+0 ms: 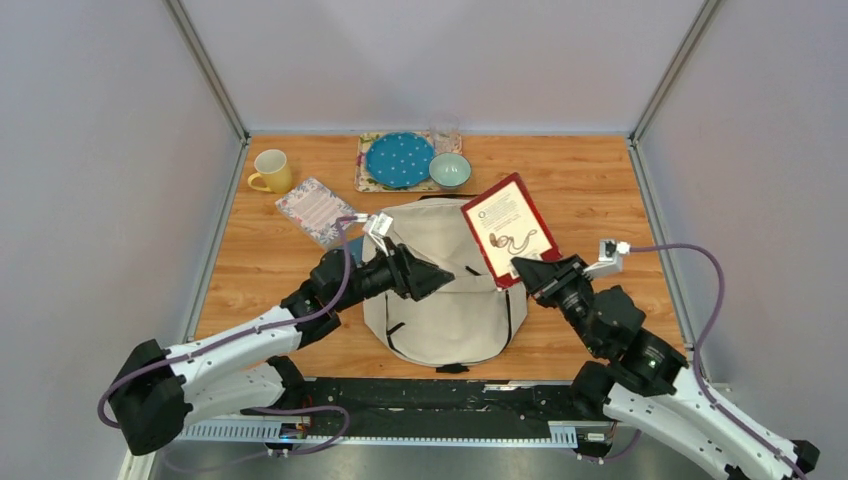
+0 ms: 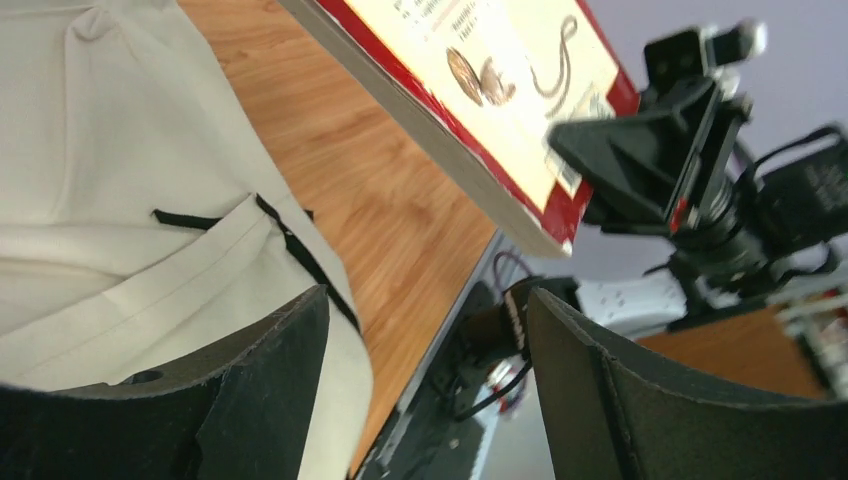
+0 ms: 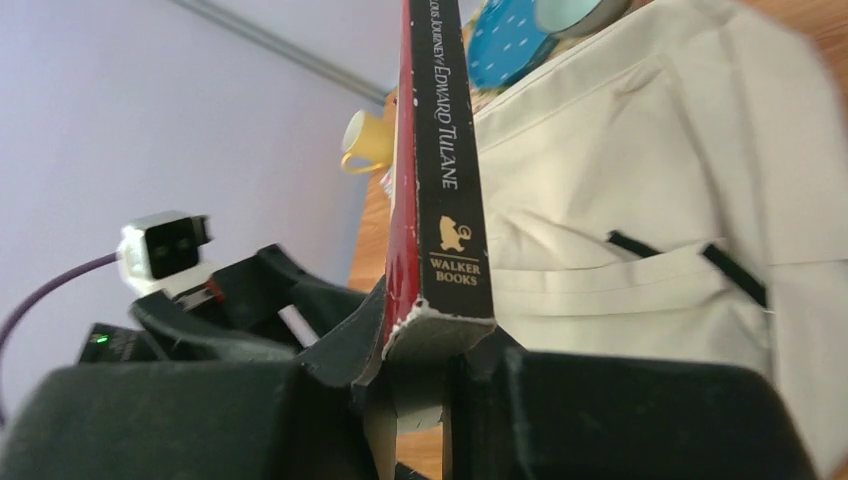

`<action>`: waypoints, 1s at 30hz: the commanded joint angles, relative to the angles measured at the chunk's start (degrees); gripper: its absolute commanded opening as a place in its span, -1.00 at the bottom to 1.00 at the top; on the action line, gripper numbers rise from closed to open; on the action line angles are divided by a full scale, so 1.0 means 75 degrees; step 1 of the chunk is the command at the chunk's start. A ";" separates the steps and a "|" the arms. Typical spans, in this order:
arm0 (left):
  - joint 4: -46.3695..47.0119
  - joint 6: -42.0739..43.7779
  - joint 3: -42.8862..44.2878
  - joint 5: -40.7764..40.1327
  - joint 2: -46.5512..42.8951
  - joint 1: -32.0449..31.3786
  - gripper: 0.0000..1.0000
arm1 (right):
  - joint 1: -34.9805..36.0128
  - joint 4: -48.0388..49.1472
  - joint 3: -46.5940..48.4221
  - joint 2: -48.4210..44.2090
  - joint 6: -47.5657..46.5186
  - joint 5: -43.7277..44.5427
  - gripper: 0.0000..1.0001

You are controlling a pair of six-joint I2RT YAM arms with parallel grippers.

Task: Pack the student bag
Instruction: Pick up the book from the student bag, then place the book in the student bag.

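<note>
The bag's near edge [image 1: 450,363] is clear of the book. My left gripper should go on going there with its fingers open until they straddle the top fabric [image 1: 455,352].
The student bag [image 1: 440,300], a cream fabric backpack with black straps, lies flat in the middle of the table. My right gripper [image 1: 522,268] is shut on the lower corner of a red-covered book [image 1: 508,228] and holds it tilted above the bag's right side. In the right wrist view the book's dark spine [image 3: 441,180] stands upright, pinched at its bottom end in that gripper [image 3: 432,352], with the bag [image 3: 660,190] behind. My left gripper [image 1: 446,274] hovers over the bag's middle, open and empty [image 2: 428,335]; past its fingers [image 2: 265,385] show the bag [image 2: 110,170] and the book [image 2: 490,70].
Along the back edge stand a yellow mug [image 1: 270,172], a floral notebook [image 1: 316,210], a blue dotted plate [image 1: 399,159] on a placemat, a teal bowl [image 1: 450,170] and a clear glass [image 1: 445,132]. Metal rails and walls frame the table.
</note>
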 commanded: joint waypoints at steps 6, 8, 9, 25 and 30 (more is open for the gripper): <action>-0.6061 0.5279 0.1969 0.0139 0.0849 -0.1758 0.61 | 0.0000 -0.3381 0.0845 -0.1400 0.0230 0.1788 -1.00; -0.6461 0.5610 0.2262 -0.0435 0.1341 -0.2204 0.61 | 0.0000 -0.3756 0.0846 -0.1610 0.0337 0.1788 -1.00; -0.6543 0.5832 0.2356 -0.0577 0.1528 -0.2589 0.61 | 0.0000 -0.3816 0.0811 -0.1762 0.0442 0.1753 -1.00; -0.6462 0.6701 0.3212 -0.1856 0.3439 -0.3531 0.55 | 0.0000 -0.4180 0.0588 -0.2115 0.0958 0.1296 -1.00; -0.6532 0.6713 0.3376 -0.1810 0.3779 -0.3531 0.37 | 0.0000 -0.4192 0.0483 -0.2162 0.1064 0.1226 -1.00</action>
